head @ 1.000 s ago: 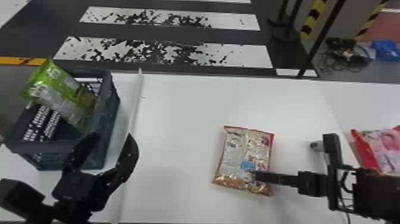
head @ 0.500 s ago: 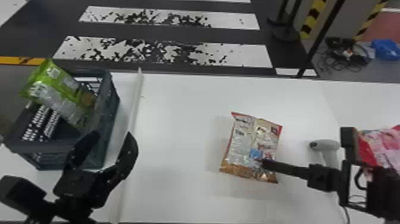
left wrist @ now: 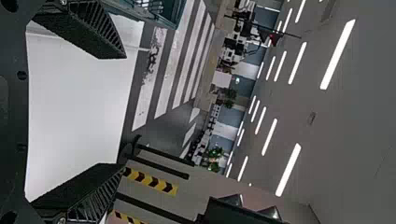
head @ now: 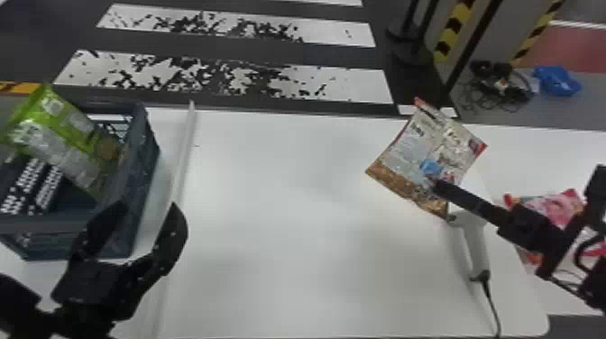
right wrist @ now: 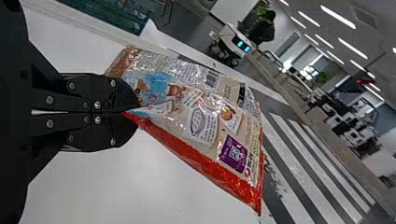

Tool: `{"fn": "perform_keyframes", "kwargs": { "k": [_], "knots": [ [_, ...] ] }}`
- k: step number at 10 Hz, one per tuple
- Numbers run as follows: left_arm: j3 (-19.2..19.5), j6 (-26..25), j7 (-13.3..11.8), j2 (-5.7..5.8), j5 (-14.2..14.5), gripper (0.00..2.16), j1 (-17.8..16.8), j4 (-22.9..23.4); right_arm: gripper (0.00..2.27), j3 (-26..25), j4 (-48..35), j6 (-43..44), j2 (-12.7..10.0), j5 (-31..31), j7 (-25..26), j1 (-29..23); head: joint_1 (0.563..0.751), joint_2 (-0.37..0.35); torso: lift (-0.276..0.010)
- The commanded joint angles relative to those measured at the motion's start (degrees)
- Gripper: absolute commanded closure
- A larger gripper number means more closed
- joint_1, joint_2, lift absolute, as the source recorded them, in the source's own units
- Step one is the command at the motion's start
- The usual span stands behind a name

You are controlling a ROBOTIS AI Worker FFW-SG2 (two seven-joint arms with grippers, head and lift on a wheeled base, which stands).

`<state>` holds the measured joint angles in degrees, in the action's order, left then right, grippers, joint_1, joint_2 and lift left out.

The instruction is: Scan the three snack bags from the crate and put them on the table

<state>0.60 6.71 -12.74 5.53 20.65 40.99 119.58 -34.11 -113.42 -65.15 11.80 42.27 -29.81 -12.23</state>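
Note:
The green snack bag's upper end [head: 38, 106] sticks up at a slant above the crate's rim without folding over, so the green snack bag will stay spread out when I pick it up by its side.
A beige and brown snack bag [head: 417, 158] with red edges hangs above the table's right part, my right gripper [head: 435, 185] shut on its lower side. In the right wrist view the same bag [right wrist: 201, 112] shows a barcode, and the right gripper [right wrist: 135, 109] pinches its edge. The grey-white scanner [head: 473, 243] stands just below the bag, its top partly covered. A green snack bag [head: 58, 130] leans in the dark crate [head: 144, 180]. My left gripper [head: 149, 207] is parked open beside the crate; in the left wrist view the left gripper [left wrist: 122, 112] holds nothing. A pink and red bag [head: 552, 207] lies at far right.
The white table [head: 279, 216] carries a thin raised strip [head: 184, 153] just right of the crate. The scanner's cable [head: 493, 306] runs to the front edge. My right arm partly covers the pink bag.
My right gripper has lifted the beige bag and carried it rightward and away toward the table's back edge, turning it clockwise. The scanner shows more fully. The left arm has stayed still.

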Motion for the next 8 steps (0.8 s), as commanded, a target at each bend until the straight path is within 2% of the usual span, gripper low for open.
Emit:
{"fn": "perform_keyframes", "kwargs": {
  "k": [1,3,5,6,7,8],
  "knots": [
    [-0.16,0.0,0.0,0.0,-0.18,0.04,0.14,0.21,2.16,-1.84,4.35,6.12,-0.11,0.36,5.38,3.79,0.695,-0.157,-0.094],
    [-0.25,0.0,0.0,0.27,-0.35,0.04,0.76,0.3,2.16,-2.28,15.42,17.55,0.33,-0.35,13.02,7.92,0.695,-0.254,-0.094],
    [-0.08,0.0,0.0,0.35,-0.53,0.04,1.63,0.83,2.16,-1.22,23.86,28.8,0.59,-2.72,26.65,10.91,0.695,-0.321,-0.094],
    [-0.16,0.0,0.0,0.44,-1.23,0.04,2.34,1.53,2.16,-1.05,29.75,33.54,1.38,-2.72,31.13,13.11,0.695,-0.35,-0.094],
    [-0.16,0.0,0.0,0.44,-1.67,0.04,2.78,1.97,2.16,0.27,35.46,40.05,2.61,-2.9,33.24,14.78,0.695,-0.35,-0.094],
    [-0.16,0.0,0.0,0.44,-1.67,0.04,3.22,2.23,2.16,0.71,41.26,43.04,3.58,-2.98,33.15,16.97,0.695,-0.35,-0.094]
  ]
}}
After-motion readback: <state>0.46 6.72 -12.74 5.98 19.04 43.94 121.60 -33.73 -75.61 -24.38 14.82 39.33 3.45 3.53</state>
